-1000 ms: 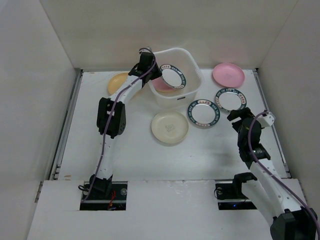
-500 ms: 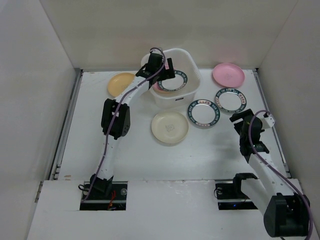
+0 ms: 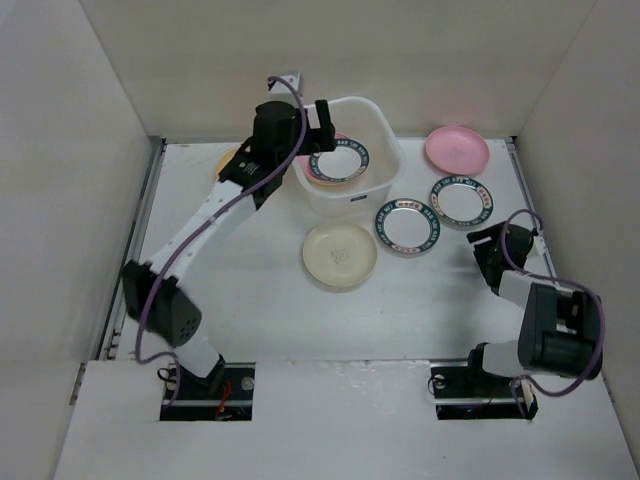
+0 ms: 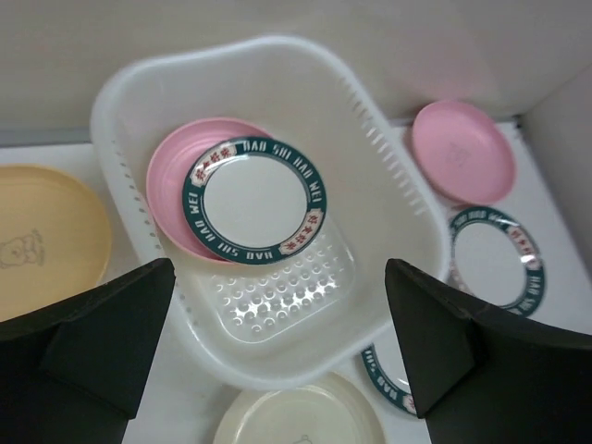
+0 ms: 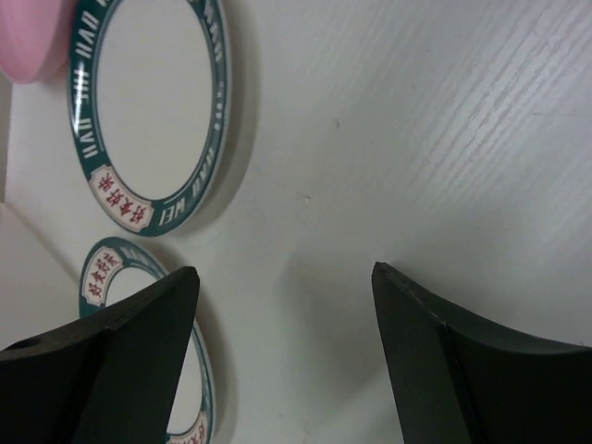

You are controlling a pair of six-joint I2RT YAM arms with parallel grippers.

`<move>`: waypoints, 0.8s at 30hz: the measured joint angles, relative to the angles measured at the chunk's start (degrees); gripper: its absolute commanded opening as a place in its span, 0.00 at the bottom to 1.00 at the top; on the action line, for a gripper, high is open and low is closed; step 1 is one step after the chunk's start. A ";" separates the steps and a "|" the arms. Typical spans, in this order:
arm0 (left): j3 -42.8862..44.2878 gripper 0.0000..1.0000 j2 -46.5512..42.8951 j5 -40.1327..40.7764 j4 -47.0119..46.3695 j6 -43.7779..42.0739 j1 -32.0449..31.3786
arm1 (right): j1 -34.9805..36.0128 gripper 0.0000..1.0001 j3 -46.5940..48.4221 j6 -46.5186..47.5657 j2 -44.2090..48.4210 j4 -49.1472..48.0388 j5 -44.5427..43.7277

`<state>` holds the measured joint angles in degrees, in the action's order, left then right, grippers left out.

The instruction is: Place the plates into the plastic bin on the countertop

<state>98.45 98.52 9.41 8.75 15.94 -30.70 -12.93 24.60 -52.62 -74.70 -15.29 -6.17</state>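
Observation:
I expect the teal-rimmed plate [image 3: 407, 226] next to the cream plate to move a little when I pick up its neighbour, because the teal-rimmed plates are lying rim to rim [image 3: 435, 211].
The plastic bin [image 3: 392, 165] [image 4: 388, 176] stands at the back of the countertop [image 3: 250, 290]. In it a teal-rimmed plate [image 3: 338, 160] [image 4: 254, 199] lies on a pink plate [image 4: 171, 176]. My left gripper [image 3: 305, 125] [image 4: 279, 268] hangs open and empty above the bin's left side. On the countertop lie a cream plate [image 3: 340, 254], two teal-rimmed plates [image 3: 407, 225] [image 3: 461, 200], a pink plate [image 3: 457, 150] and a yellow plate [image 4: 46, 236]. My right gripper [image 3: 490, 250] [image 5: 285, 268] is open, low over bare countertop, just right of the teal-rimmed plates [image 5: 148, 120].
White walls enclose the countertop on the left, back and right. The left arm [image 3: 200, 225] stretches diagonally across the left half and hides most of the yellow plate from above. The right arm [image 3: 545, 320] is folded near the right wall.
My left gripper opened and let the teal-rimmed plate drop flat onto the pink plate in the bin, then rose above the bin. My right gripper tipped down toward the countertop.

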 measured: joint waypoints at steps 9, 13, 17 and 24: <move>-28.41 1.00 -30.84 6.47 -7.74 -0.48 -1.86 | -4.66 0.72 5.27 -5.25 -16.22 -14.97 11.82; -40.79 1.00 -35.98 9.73 -7.98 0.22 -1.81 | -4.66 0.66 8.26 -6.71 -20.83 -17.46 13.84; -50.97 1.00 -38.12 11.39 -7.74 1.27 -1.38 | -4.63 0.51 10.19 -8.02 -23.96 -18.67 14.75; -63.76 1.00 -43.74 15.17 -11.41 2.56 -0.96 | -4.63 0.07 11.69 -9.42 -27.78 -19.02 15.10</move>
<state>34.70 54.78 24.58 -2.66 18.50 -31.66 -17.56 36.29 -62.04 -102.48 -34.30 8.93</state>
